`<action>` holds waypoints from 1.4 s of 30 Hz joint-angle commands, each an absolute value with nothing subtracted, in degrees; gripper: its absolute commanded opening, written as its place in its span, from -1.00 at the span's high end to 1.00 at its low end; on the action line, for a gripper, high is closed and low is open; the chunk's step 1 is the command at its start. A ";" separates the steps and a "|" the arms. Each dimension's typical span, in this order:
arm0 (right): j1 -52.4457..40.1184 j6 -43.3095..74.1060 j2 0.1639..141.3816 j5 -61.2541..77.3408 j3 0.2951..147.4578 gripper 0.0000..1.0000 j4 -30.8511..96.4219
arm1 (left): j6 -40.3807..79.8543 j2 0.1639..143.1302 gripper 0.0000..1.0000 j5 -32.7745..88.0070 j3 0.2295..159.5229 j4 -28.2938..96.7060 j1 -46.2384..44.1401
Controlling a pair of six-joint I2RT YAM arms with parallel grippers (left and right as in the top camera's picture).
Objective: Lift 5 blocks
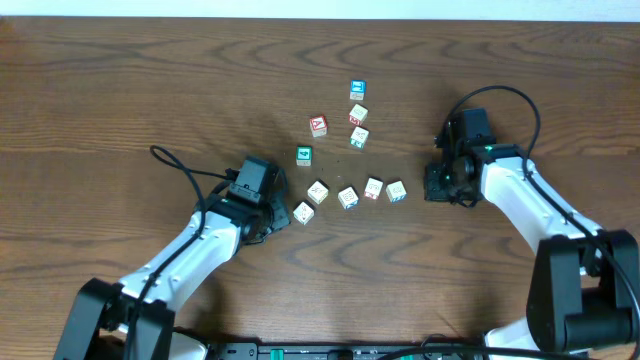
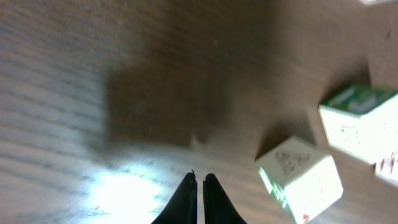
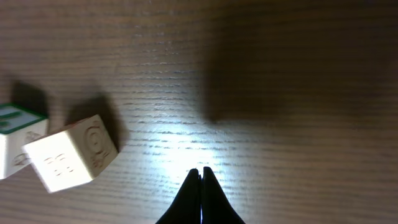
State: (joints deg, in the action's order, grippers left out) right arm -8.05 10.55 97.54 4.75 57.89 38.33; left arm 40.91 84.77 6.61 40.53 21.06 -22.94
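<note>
The block [image 1: 303, 212] beside my left gripper is crooked and out of line with the row. Next, my left gripper pushes it toward the row [image 1: 348, 198] before lifting it.
Several pale cream blocks lie in a loose row mid-table, from the leftmost block [image 1: 303, 212] to the rightmost block [image 1: 396, 191]. My left gripper [image 1: 279, 213] rests just left of that row, shut and holding nothing. In the left wrist view its fingertips [image 2: 200, 180] hover low over bare wood, with one block [image 2: 301, 177] to the right and a second block [image 2: 359, 122] beyond it. My right gripper [image 1: 436, 186] sits right of the row, shut and empty. In the right wrist view its tips [image 3: 201, 171] are over bare wood, with a block [image 3: 71, 153] off to the left.
Behind the row lie a green-faced cube [image 1: 304, 155], a red-faced cube [image 1: 318, 126], a blue-faced cube [image 1: 357, 90] and two more pale cubes [image 1: 358, 114]. The dark wooden table [image 1: 120, 100] stretches wide on both sides. A black cable [image 1: 185, 170] trails from the left arm.
</note>
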 commanded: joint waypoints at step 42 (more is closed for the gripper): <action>-8.29 5.08 101.93 13.39 57.84 0.98 34.37 | 53.12 88.42 0.85 5.41 40.84 20.86 -30.81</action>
State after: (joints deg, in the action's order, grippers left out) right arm -8.05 5.78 101.56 12.95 57.89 34.13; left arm 52.12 88.92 3.20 41.36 21.61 -30.24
